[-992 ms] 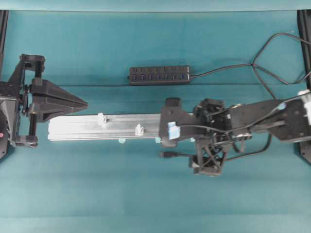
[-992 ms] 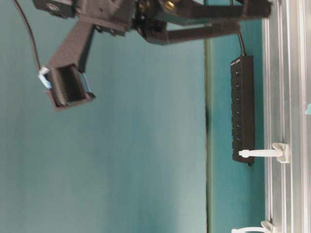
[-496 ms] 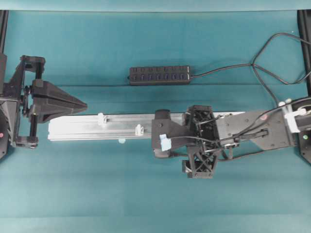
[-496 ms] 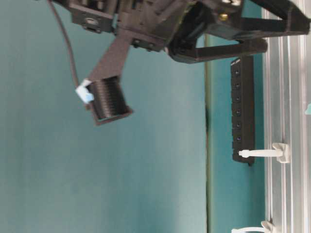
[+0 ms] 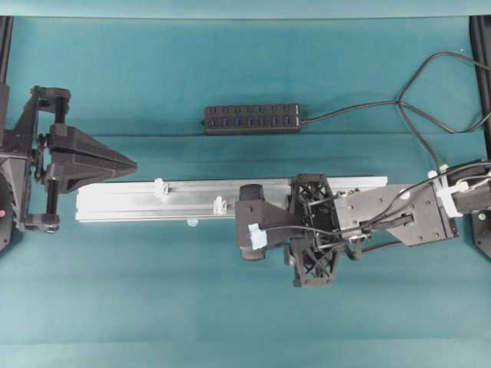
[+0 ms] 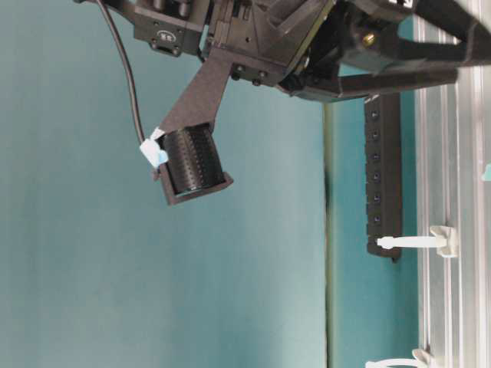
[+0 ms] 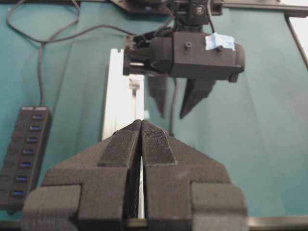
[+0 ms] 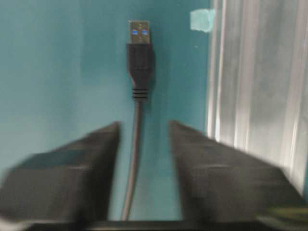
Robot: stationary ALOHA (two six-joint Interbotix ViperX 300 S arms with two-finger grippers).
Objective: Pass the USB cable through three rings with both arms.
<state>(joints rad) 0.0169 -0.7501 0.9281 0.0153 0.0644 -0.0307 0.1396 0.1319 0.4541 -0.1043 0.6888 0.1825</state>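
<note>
The robot's right gripper has its fingers half open above the USB cable (image 8: pixel 136 132), which lies flat, so it should open them wider, bring them down around the cable and close them behind the plug (image 8: pixel 138 107).
The USB cable (image 8: pixel 134 144) lies on the teal mat beside the silver rail (image 8: pixel 255 86), its plug (image 8: pixel 139 43) pointing away from the right wrist camera. My right gripper (image 8: pixel 143 124) straddles the cable behind the plug. Its blurred fingers stand apart with a gap on each side of the cable. From the left wrist view the right gripper (image 7: pixel 173 115) hangs fingers-down beside the rail (image 7: pixel 120 96). Two rings (image 5: pixel 160 186) (image 5: pixel 220 205) stand on the rail (image 5: pixel 115 203); the right arm (image 5: pixel 368 215) hides any other. My left gripper (image 5: pixel 134 164) is shut and empty at the rail's left end.
A black USB hub (image 5: pixel 252 119) lies behind the rail, its cord (image 5: pixel 368 107) looping to the back right. A pale-blue tape tab (image 8: pixel 202 19) sticks to the mat next to the rail. In the table-level view a ring (image 6: pixel 418 242) juts from the rail (image 6: pixel 453 153).
The right arm slid left along the rail's near side and came down over the plug, now hidden from overhead. Its jaws have narrowed round the cable. The left arm stayed still.
</note>
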